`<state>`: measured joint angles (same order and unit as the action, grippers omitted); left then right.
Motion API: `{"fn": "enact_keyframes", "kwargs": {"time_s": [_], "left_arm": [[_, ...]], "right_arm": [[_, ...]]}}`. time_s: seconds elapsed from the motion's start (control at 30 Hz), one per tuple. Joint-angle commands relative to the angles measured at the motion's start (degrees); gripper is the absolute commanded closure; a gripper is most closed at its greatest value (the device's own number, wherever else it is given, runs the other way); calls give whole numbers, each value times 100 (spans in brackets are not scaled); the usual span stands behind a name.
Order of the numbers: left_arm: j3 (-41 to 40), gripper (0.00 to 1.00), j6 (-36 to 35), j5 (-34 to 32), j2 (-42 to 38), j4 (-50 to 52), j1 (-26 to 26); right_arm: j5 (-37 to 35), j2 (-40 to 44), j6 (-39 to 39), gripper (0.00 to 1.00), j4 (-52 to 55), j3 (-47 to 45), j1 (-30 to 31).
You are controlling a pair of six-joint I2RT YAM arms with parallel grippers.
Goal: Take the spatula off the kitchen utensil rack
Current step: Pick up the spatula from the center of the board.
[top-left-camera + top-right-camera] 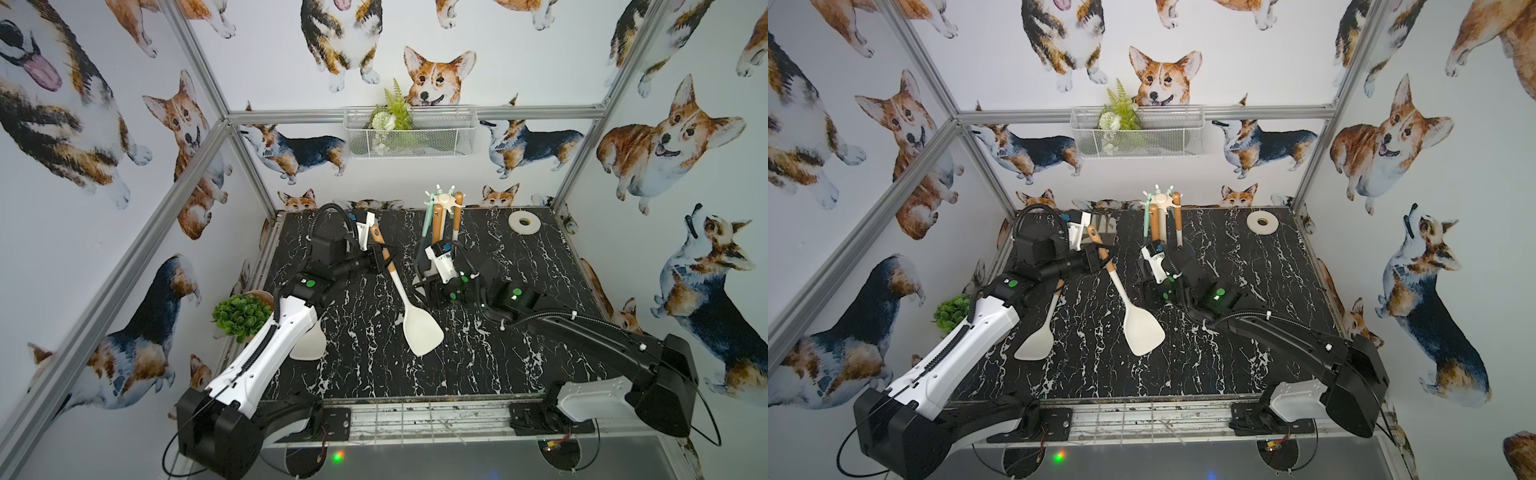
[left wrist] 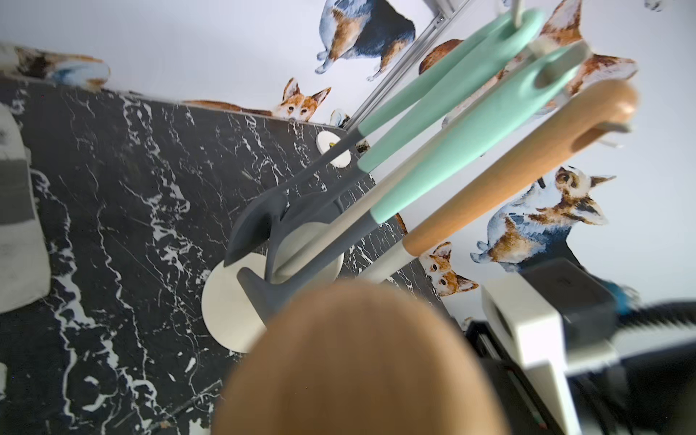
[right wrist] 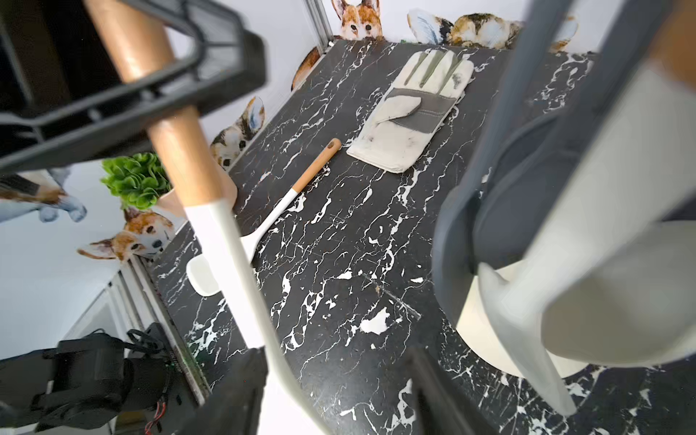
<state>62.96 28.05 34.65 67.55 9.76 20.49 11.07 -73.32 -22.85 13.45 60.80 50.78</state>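
The robot's left gripper has hold of the spatula high on its wooden handle (image 1: 377,234), so the right gripper should grab the white neck (image 1: 400,288) while the left gripper takes a new grip lower down.
The spatula (image 1: 419,328), with a cream blade and a wooden handle, hangs tilted over the table to the left of the kitchen utensil rack (image 1: 444,200) and clear of it. My left gripper (image 1: 383,261) is shut on its wooden handle. In the left wrist view the blurred handle end (image 2: 357,357) hides the jaws. My right gripper (image 3: 335,391) is open. The spatula's white neck (image 3: 233,256) runs between its fingers, close to one of them. In both top views the right gripper (image 1: 1144,286) sits low in front of the rack (image 1: 1160,198).
Mint-handled grey utensils (image 2: 452,113) and two wooden-handled ones hang on the rack over its round base (image 2: 226,312). Another cream spatula (image 1: 1038,336) and a work glove (image 3: 414,113) lie at the left. Tape roll (image 1: 523,223), potted plant (image 1: 241,316), wire basket (image 1: 409,131).
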Motion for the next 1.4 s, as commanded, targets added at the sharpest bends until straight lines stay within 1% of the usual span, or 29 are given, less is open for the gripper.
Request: {"fn": "enact_keyframes", "kwargs": {"time_s": [0.0, 0.1, 0.13, 0.2, 0.33, 0.4, 0.47, 0.5, 0.53, 0.57, 0.6, 0.7, 0.73, 0.77, 0.83, 0.87, 0.93, 0.97, 1.0, 1.07, 1.17, 1.23, 1.37], "left_arm": [[152, 100, -592, 1754, -77, -322, -320], [100, 100, -406, 2255, -75, -804, -418], [26, 100, -175, 2464, -67, -1190, -448], [-103, 100, 282, 2682, -49, -1926, -458], [-216, 100, 798, 2817, -14, -2780, -459], [-214, 100, 809, 2742, -29, -2846, -458], [-223, 100, 731, 2583, -70, -2790, -466], [-223, 100, 691, 2497, -88, -2727, -465], [-223, 100, 650, 2389, -109, -2640, -464], [-201, 100, 542, 2181, -136, -2408, -462], [-170, 100, 446, 2010, -158, -2153, -458], [-90, 90, 211, 1567, -196, -1488, -458], [-100, 73, 148, 1143, -269, -1048, -442], [-137, 58, 175, 885, -327, -935, -412], [-216, 50, 240, 585, -413, -845, -361], [-272, 47, 288, 398, -473, -817, -319], [-518, 42, 442, -411, -735, -706, -11], [-612, 38, 436, -970, -887, -556, 298], [-643, 38, 400, -1355, -950, -396, 524], [-649, 38, 376, -1595, -967, -303, 723], [-637, 44, 379, -2189, -875, -202, 1387], [-623, 47, 385, -2299, -757, -300, 1649], [-493, 48, 395, -2270, -436, -520, 1943]], "right_arm": [[1625, 44, 346, 29, 431, -13, -104], [1952, -107, 362, 29, 584, -39, -104], [2058, -165, 331, 29, 556, -58, -104], [2118, -289, 278, 29, 506, -94, -104], [2180, -499, 237, 29, 465, -87, -104], [2315, -622, 188, 29, 431, -50, -87], [2356, -719, 144, 33, 406, -15, -39], [2316, -779, 112, 46, 408, 10, 4], [2156, -865, 20, 79, 430, 63, 60], [1987, -885, -80, 96, 395, 56, 87], [1840, -865, -207, 100, 302, 19, 102], [1510, -681, -775, 100, -320, -269, 140], [1256, -558, -1067, 100, -619, -428, 180], [1046, -480, -1220, 100, -736, -503, 217], [453, -313, -1538, 100, -898, -662, 315], [228, -240, -1666, 100, -971, -745, 353], [-169, -91, -1895, 100, -1220, -931, 429], [-407, -25, -1943, 100, -1257, -985, 485], [-841, 89, -1944, 100, -1183, -1008, 590], [-1026, 152, -1912, 100, -1137, -1000, 648], [-1184, 221, -1860, 100, -1062, -975, 695], [-1198, 213, -1856, 100, -993, -941, 704], [-1183, 186, -1850, 100, -941, -929, 766]]}}
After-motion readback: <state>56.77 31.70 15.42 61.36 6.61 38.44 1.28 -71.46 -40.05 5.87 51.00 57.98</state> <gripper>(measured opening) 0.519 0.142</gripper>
